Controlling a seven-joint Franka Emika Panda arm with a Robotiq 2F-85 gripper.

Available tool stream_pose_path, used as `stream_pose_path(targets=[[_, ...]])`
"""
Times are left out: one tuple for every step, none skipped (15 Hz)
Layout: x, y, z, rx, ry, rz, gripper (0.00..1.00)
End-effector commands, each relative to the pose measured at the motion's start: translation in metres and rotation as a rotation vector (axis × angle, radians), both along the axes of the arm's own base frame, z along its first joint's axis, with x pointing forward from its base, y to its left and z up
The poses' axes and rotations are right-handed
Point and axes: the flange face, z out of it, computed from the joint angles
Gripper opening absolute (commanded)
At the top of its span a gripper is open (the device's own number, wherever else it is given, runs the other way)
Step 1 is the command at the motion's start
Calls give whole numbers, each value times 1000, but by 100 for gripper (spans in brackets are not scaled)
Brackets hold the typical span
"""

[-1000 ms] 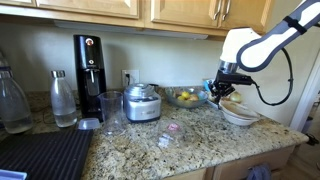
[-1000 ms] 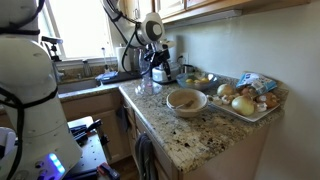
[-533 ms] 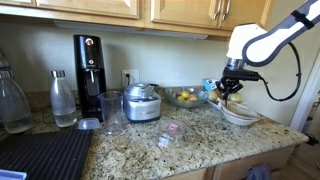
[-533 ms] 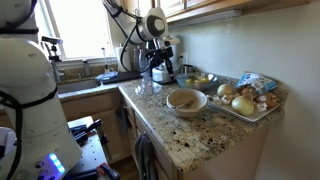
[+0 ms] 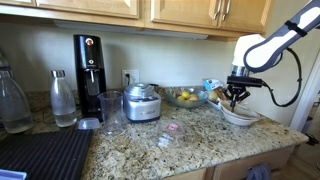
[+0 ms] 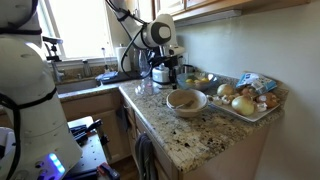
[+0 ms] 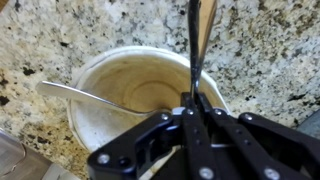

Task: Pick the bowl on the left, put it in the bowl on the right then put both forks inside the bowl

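Note:
The fork in my gripper is hanging near the bowl's rim (image 7: 211, 84), so I should move the fork back over the bowl's open middle (image 7: 143, 86) and bring it down before I open my gripper.
Two stacked cream bowls (image 7: 125, 95) stand on the granite counter and also show in both exterior views (image 5: 240, 117) (image 6: 186, 101). One fork (image 7: 75, 94) lies inside them, its handle resting over the rim. My gripper (image 7: 193, 105) is shut on a second fork (image 7: 197, 40) and holds it upright right above the bowls. The gripper also shows over the bowls in both exterior views (image 5: 238, 97) (image 6: 170, 82). It is two stacked bowls.
A tray of onions and fruit (image 6: 252, 104) sits beside the bowls by the wall. A glass bowl of fruit (image 5: 183, 97), a metal pot (image 5: 143, 102), a glass cup (image 5: 112, 112), a bottle (image 5: 63, 98) and a soda maker (image 5: 89, 75) stand along the counter.
My gripper has carried the fork a short way sideways and slightly down. The bowls and the fork in them have not moved.

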Motion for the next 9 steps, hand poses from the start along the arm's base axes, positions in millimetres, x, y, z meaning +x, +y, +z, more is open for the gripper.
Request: stream_pose_path(targets=[[-1, -7, -15, 77, 40, -61, 7], [0, -8, -18, 105, 49, -75, 7], [0, -9, -21, 126, 59, -88, 7], [1, -10, -23, 149, 64, -96, 7], [2, -11, -22, 167, 65, -103, 7], [4, -13, -21, 179, 63, -110, 7], [5, -15, -18, 189, 60, -114, 7], [7, -17, -15, 204, 55, -120, 7], [8, -20, -12, 212, 50, -126, 7]])
